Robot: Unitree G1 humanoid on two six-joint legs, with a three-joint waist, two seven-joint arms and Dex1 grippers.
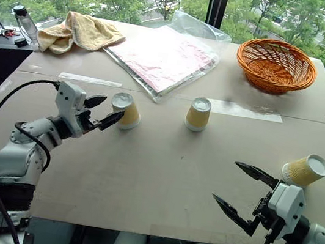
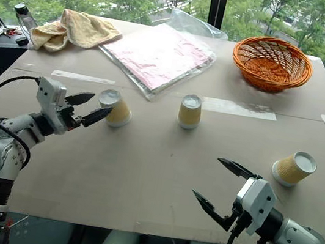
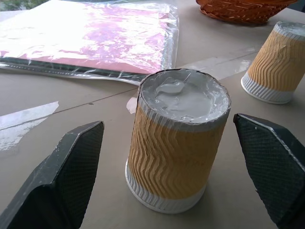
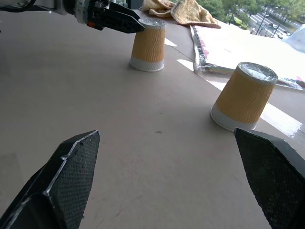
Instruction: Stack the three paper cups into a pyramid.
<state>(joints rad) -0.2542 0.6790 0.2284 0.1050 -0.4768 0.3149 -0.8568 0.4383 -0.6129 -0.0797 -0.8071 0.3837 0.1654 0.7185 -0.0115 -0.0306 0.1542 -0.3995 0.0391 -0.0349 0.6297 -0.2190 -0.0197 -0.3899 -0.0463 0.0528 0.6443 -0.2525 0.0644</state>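
Observation:
I expect the middle cup [image 1: 197,114] to sit across the others instead of nesting when I lower it, because closed white bases [image 1: 122,100] face up on the paper cups.
Three paper cups stand upside down on the tan table [image 1: 154,176], each with yellow ribbed sides and a white base on top. The left cup [image 1: 126,111] sits between the fingers of my open left gripper [image 1: 107,111]. In the left wrist view that cup [image 3: 176,148] has a gap to the fingers on both sides. The middle cup [image 1: 198,114] stands apart near the table's centre. The right cup [image 1: 305,170] is near the right edge, just beyond my right gripper [image 1: 227,182], which hangs open and empty over the front of the table.
An orange basket [image 1: 275,65] sits at the back right. A pink packet in clear plastic [image 1: 160,57] and a yellow towel [image 1: 81,32] lie at the back left, with a bottle [image 1: 25,21] off the table's left corner. Tape strips [image 1: 245,110] cross the table.

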